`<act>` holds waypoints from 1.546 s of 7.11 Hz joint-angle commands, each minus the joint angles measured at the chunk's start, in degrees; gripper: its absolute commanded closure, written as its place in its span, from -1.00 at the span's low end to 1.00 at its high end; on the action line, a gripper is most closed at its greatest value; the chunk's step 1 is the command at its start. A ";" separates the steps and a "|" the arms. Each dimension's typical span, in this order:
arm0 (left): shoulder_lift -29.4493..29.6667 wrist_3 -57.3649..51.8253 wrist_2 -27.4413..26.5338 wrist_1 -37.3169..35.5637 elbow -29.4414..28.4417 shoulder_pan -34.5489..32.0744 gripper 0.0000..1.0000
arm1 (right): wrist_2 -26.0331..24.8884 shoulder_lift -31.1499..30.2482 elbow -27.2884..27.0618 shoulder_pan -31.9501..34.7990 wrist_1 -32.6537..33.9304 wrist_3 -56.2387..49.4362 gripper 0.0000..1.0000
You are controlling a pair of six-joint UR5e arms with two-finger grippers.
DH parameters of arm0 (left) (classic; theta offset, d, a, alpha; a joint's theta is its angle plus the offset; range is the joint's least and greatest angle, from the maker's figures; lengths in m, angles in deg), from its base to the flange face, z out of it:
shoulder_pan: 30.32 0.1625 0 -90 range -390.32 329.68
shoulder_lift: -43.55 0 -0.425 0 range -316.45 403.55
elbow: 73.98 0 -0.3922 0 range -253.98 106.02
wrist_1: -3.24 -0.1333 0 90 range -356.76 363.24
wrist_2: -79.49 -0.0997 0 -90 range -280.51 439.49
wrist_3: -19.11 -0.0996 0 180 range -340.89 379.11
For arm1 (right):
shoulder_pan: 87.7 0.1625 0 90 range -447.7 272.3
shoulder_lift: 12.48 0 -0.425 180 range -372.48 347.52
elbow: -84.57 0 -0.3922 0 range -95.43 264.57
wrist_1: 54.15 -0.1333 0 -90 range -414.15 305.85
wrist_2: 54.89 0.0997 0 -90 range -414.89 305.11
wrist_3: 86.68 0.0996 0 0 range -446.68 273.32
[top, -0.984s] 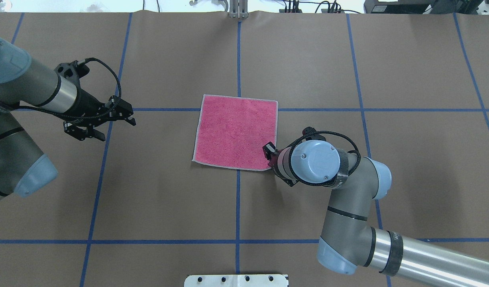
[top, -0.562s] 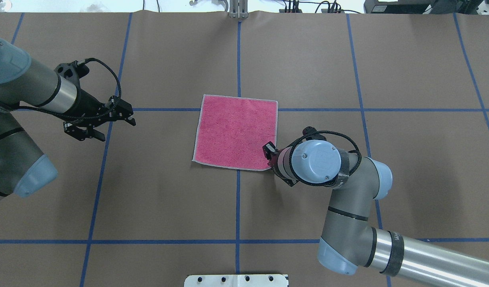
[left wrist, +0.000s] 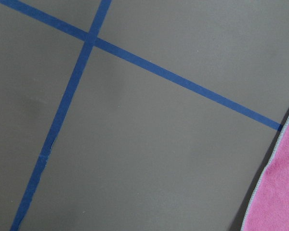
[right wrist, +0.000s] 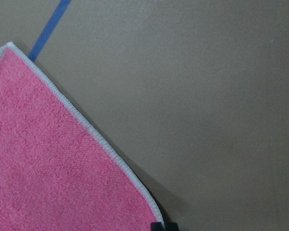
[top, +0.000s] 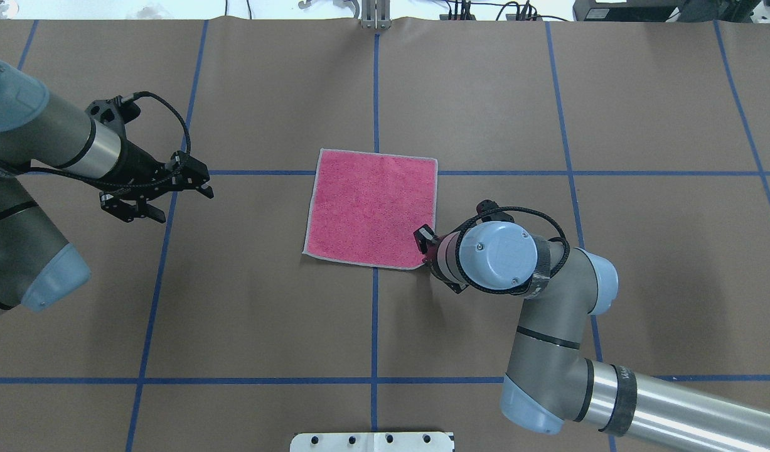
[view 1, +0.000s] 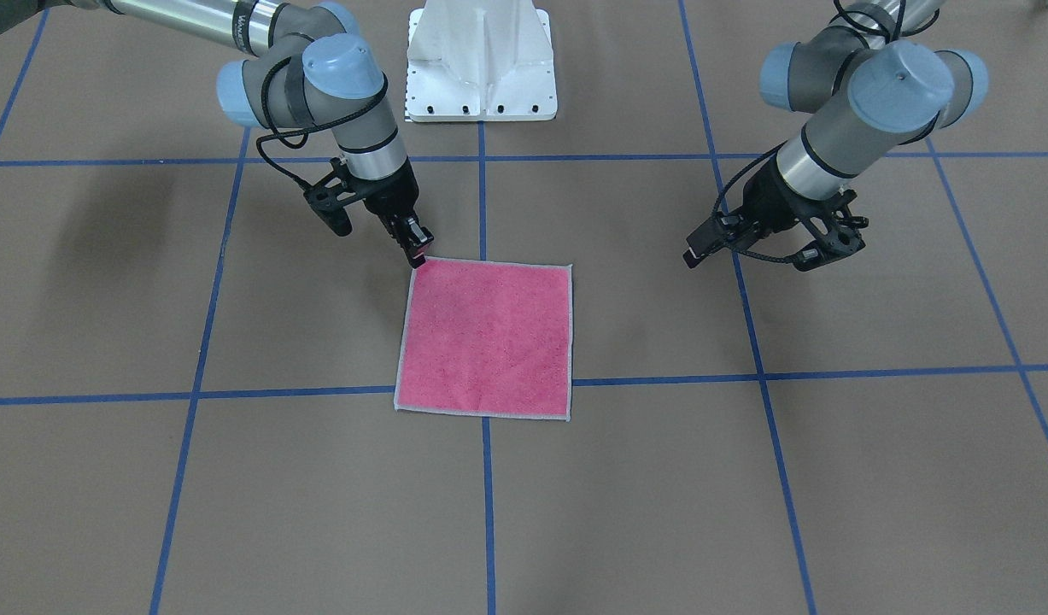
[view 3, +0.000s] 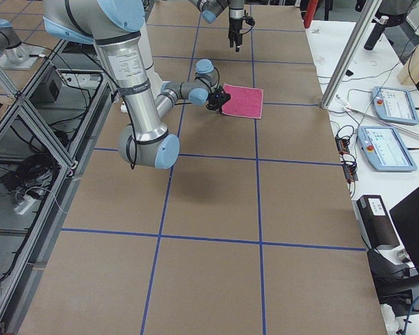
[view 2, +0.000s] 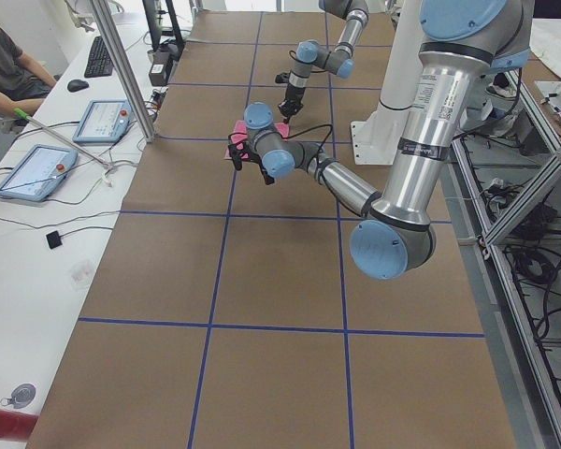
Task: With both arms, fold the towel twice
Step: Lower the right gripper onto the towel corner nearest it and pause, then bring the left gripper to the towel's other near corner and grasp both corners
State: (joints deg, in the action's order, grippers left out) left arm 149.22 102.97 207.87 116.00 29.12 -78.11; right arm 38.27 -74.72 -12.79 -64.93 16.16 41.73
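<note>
I see a light grey edge (view 1: 570, 343) all round the pink side, so I expect the towel (view 1: 486, 338) to show a hidden grey bottom side when I fold it over.
The towel (top: 372, 207) lies flat and pink side up in the middle of the table, its light grey edge showing all round (view 1: 485, 337). My right gripper (top: 425, 251) is down at the towel's near right corner and shut on that corner. In the right wrist view the fingertips (right wrist: 164, 225) meet at the hem of the towel (right wrist: 53, 163), which casts a thin shadow. My left gripper (top: 204, 185) hovers open and empty well to the left of the towel (view 1: 693, 252). The left wrist view catches only the towel's edge (left wrist: 279, 192).
Blue tape lines (top: 375, 314) divide the brown table cover into squares. The white pedestal base (view 1: 481, 60) stands at the robot's side of the table. A desk with tablets (view 2: 28, 168) and a seated person (view 2: 5, 56) is beyond the far table edge.
Almost nothing differs: the right arm's wrist has crept a few pixels, the towel lies as before, and the left arm stays still.
</note>
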 commanded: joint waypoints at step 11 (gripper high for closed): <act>12.18 20.82 -23.97 0.53 -3.86 19.40 -0.99 | 0.61 -3.93 -4.15 0.17 0.00 -0.26 1.00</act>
State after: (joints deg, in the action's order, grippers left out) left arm 160.92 123.13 185.13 116.42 25.65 -59.43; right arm 38.74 -78.70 -16.86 -64.72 16.16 41.53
